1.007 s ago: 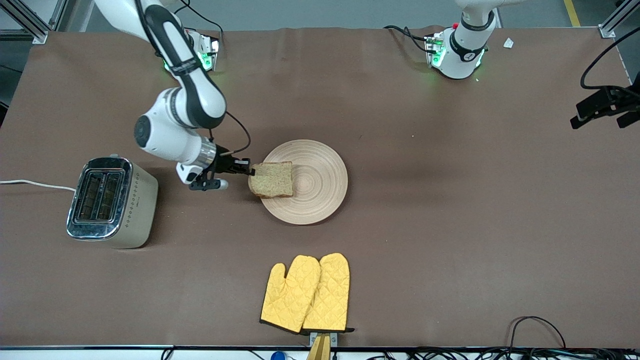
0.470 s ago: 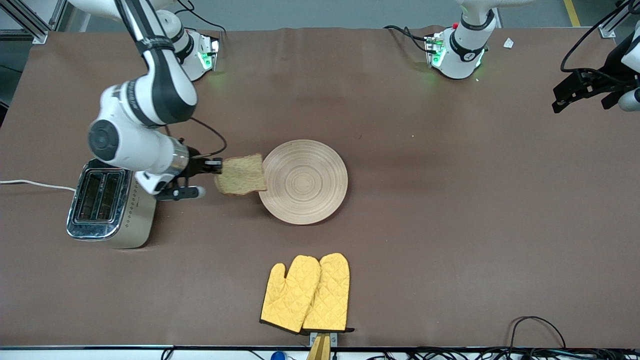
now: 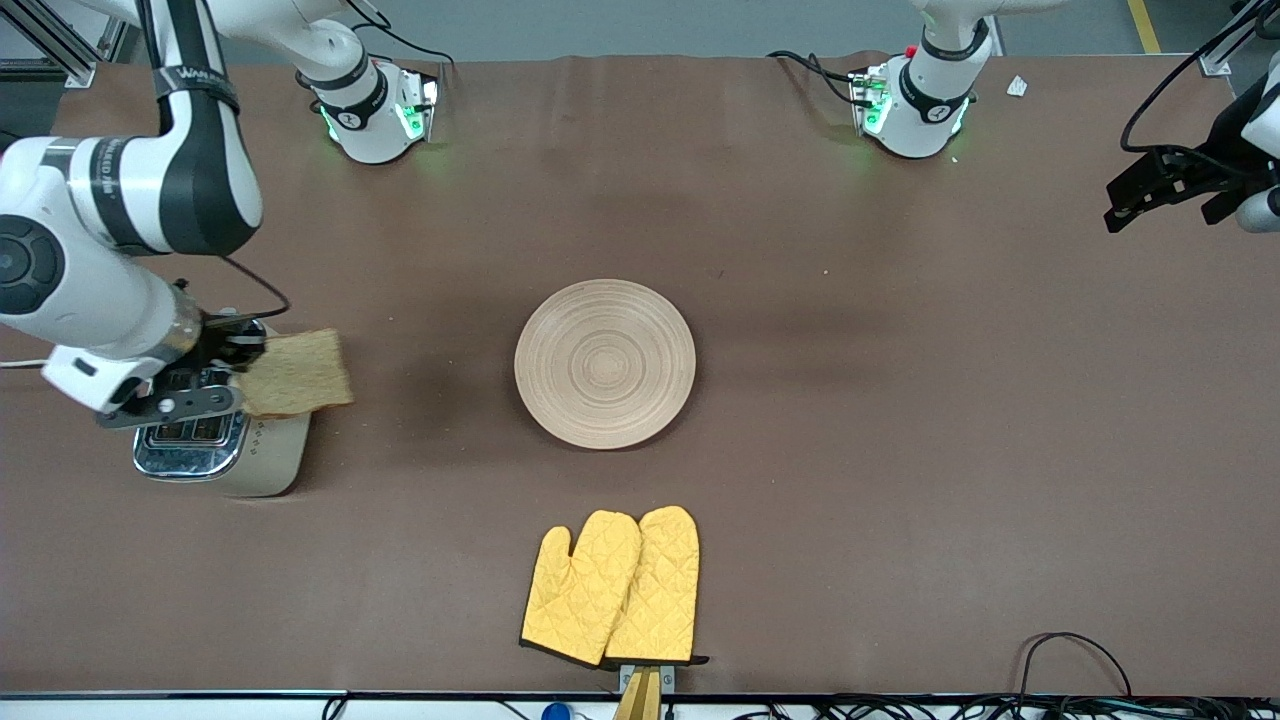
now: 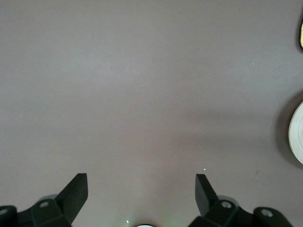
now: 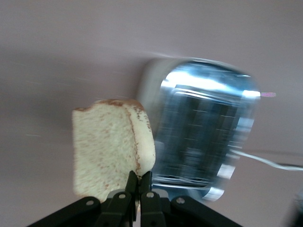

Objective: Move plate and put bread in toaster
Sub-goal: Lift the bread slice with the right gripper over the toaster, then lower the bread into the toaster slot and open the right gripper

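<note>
The bread (image 5: pixel 111 147) is hanging beside the toaster's slots at a slant to them, so the robot's right gripper should turn the bread in line over a slot (image 5: pixel 188 136) before lowering it.
My right gripper (image 3: pixel 238 366) is shut on one edge of the bread (image 3: pixel 297 373), a brown slice held up in the air above the toaster (image 3: pixel 272 455), over its side toward the plate. In the right wrist view the bread (image 5: pixel 110 150) hangs from the shut gripper (image 5: pixel 140 176) just beside the toaster's (image 5: pixel 204 137) chrome slots, not over them. The round wooden plate (image 3: pixel 605 363) lies bare at the table's middle. My left gripper (image 3: pixel 1160 186) waits open in the air over the left arm's end of the table, holding nothing (image 4: pixel 142 189).
A pair of yellow oven mitts (image 3: pixel 612 585) lies nearer to the front camera than the plate. The toaster's white cord (image 5: pixel 267 161) trails off toward the right arm's end. The left wrist view catches the plate's rim (image 4: pixel 298 140).
My right gripper lifted the bread off the plate and carried it toward the right arm's end, up to the toaster. The left gripper shifted slightly near the table's end.
</note>
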